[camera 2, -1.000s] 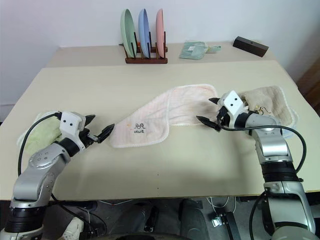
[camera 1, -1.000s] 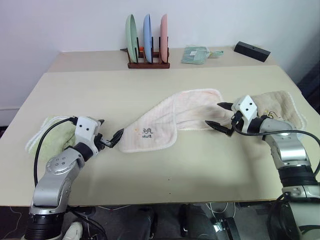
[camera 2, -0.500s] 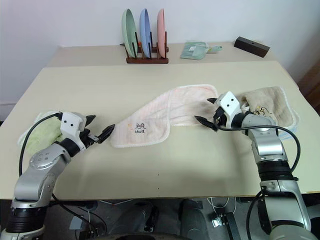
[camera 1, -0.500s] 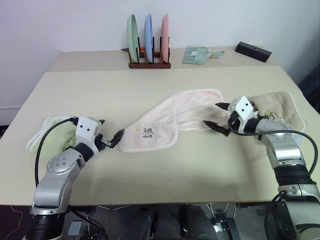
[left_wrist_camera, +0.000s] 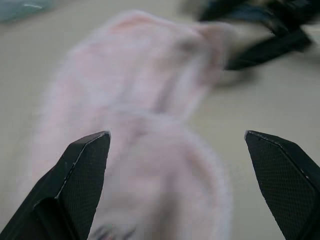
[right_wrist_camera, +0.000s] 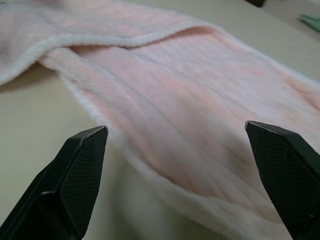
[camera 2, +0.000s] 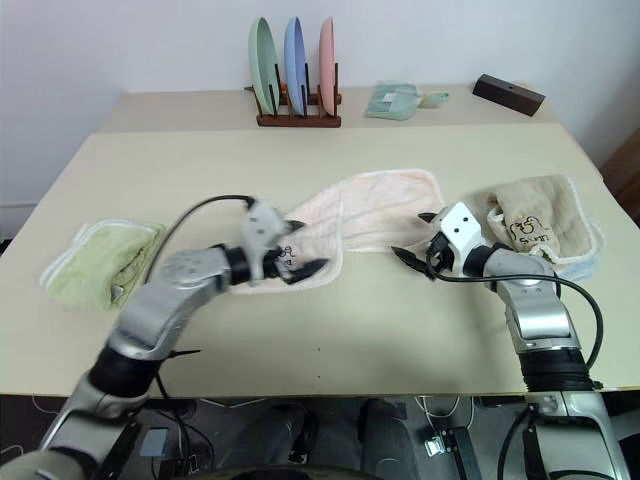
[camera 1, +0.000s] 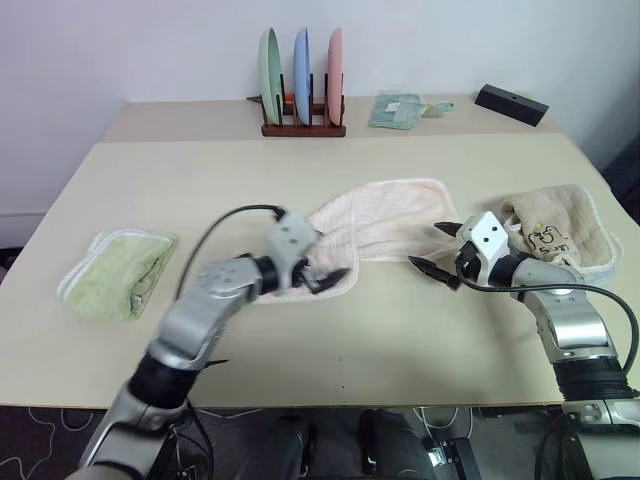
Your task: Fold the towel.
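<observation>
My grippers will pull the ends of the pale pink towel (camera 1: 403, 216) apart, and it will straighten into a long strip, since a curved edge (camera 1: 354, 238) overlaps its slack middle.
The pale pink towel (camera 1: 375, 218) lies spread at a slant across the middle of the table, its near end partly doubled over. My left gripper (camera 1: 320, 268) hovers open over that near left end, and the cloth (left_wrist_camera: 150, 90) stretches away between its fingers. My right gripper (camera 1: 432, 248) is open just off the towel's right edge, pointing at it. In the right wrist view the pink cloth (right_wrist_camera: 190, 90) with its whitish border lies close ahead between the open fingers. Neither gripper holds anything.
A folded light green towel (camera 1: 118, 270) lies at the table's left edge. A beige towel (camera 1: 555, 228) with dark print sits behind my right arm. At the back stand a plate rack (camera 1: 300, 95), a small green plastic bag (camera 1: 396, 109) and a black box (camera 1: 511, 103).
My left arm has swung right, from beside the green towel to above the pink towel's near end. The right gripper has stayed nearly in place. The towel has not moved.
</observation>
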Controlling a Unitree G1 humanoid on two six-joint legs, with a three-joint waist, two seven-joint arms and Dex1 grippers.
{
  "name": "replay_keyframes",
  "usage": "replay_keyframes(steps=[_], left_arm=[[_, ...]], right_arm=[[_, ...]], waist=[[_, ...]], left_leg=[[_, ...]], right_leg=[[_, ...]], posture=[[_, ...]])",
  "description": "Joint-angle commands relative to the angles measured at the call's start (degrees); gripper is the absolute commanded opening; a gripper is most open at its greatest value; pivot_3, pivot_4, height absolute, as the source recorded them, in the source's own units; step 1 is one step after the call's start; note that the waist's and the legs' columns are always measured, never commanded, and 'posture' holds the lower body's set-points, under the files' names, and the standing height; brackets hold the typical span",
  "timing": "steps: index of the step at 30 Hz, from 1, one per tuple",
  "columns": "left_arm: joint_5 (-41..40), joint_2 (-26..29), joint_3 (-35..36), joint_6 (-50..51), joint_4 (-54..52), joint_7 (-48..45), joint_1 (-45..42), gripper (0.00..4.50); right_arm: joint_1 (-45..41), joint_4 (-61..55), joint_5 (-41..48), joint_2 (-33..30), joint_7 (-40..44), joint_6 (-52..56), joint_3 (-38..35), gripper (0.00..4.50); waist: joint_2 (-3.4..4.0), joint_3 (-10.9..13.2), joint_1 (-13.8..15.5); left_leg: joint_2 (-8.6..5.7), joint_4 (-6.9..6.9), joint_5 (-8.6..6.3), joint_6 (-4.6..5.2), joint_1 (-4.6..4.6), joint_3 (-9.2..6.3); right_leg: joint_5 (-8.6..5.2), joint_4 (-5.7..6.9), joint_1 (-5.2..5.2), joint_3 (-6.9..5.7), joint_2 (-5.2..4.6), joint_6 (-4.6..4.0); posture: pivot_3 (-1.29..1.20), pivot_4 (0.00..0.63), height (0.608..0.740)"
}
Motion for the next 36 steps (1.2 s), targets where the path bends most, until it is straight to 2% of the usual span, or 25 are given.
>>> replay_keyframes(steps=[1, 7, 14, 19, 22, 29, 33, 36], left_arm=[[0.5, -3.5, -2.9, 7.0, 2.6, 1.4, -2.8, 4.39], [0.1, -4.5, -1.5, 16.2, 2.9, 3.4, -4.0, 4.39], [6.8, 1.2, -6.0, 14.5, 2.2, 5.9, -3.5, 4.39], [7.7, 2.0, -6.2, 14.3, 2.4, 5.9, -2.0, 4.39], [7.7, 1.9, -5.4, 13.3, 2.8, 6.0, -1.0, 3.55], [8.1, 2.6, -2.8, 11.2, 3.6, 6.6, -0.4, 0.13], [8.1, 5.6, 0.6, 8.3, 3.3, 5.9, 0.5, 0.05], [4.3, 7.4, 6.6, 5.5, -1.0, 3.3, 3.4, 0.05]], right_arm=[[-0.6, -2.7, 1.0, 0.6, -1.3, -0.4, -1.4, 4.50], [0.5, -3.9, 1.0, 0.9, -2.8, -0.6, -1.4, 4.50], [1.5, -5.0, 1.1, 1.2, -3.7, -0.4, -1.5, 4.50], [1.0, -4.6, 1.1, 1.1, -3.7, -0.5, -1.4, 4.50], [0.5, -4.4, 1.0, 1.1, -3.6, -0.6, -1.3, 4.50], [0.1, -4.0, 1.0, 1.0, -3.2, -1.0, -1.1, 4.50], [0.1, -4.5, 0.7, 1.3, -3.4, -0.8, -0.7, 4.50], [0.3, -5.5, 0.8, 1.1, -3.4, -0.1, -0.9, 4.50]], waist=[[0.00, 0.0, -0.6], [0.00, 0.0, -0.9], [0.00, 0.0, -0.4], [0.01, 0.0, -0.2], [0.01, 0.0, -0.2], [0.00, 0.0, -0.2], [0.01, 0.0, -0.3], [0.01, 0.0, -0.3]], left_leg=[[0.04, -0.03, 0.00, 0.00, 0.02, 0.03], [0.08, -0.05, 0.04, -0.07, 0.04, 0.03], [0.07, -0.03, 0.04, -0.07, 0.04, 0.02], [0.07, -0.04, 0.04, -0.07, 0.06, 0.02], [0.07, -0.04, 0.04, -0.07, 0.06, 0.03], [0.07, -0.03, 0.04, -0.08, 0.10, 0.03], [0.07, -0.04, 0.04, -0.08, 0.10, 0.03], [0.07, -0.04, 0.05, -0.08, 0.10, 0.03]], right_leg=[[0.00, 0.01, -0.03, 0.01, 0.03, 0.00], [0.00, 0.06, -0.07, 0.01, 0.07, 0.00], [0.00, 0.05, -0.05, 0.01, 0.06, 0.00], [0.00, 0.05, -0.04, 0.02, 0.06, 0.00], [0.00, 0.04, -0.03, 0.02, 0.06, 0.00], [0.00, 0.07, -0.01, 0.02, 0.06, 0.00], [0.00, 0.08, -0.02, 0.02, 0.06, 0.00], [0.00, 0.08, -0.02, 0.02, 0.06, 0.00]], posture=[[0.00, 0.150, 0.740], [0.00, 0.150, 0.740], [0.00, 0.150, 0.740], [0.00, 0.150, 0.740], [0.00, 0.150, 0.740], [0.00, 0.150, 0.740], [0.00, 0.150, 0.740], [0.00, 0.150, 0.740]])
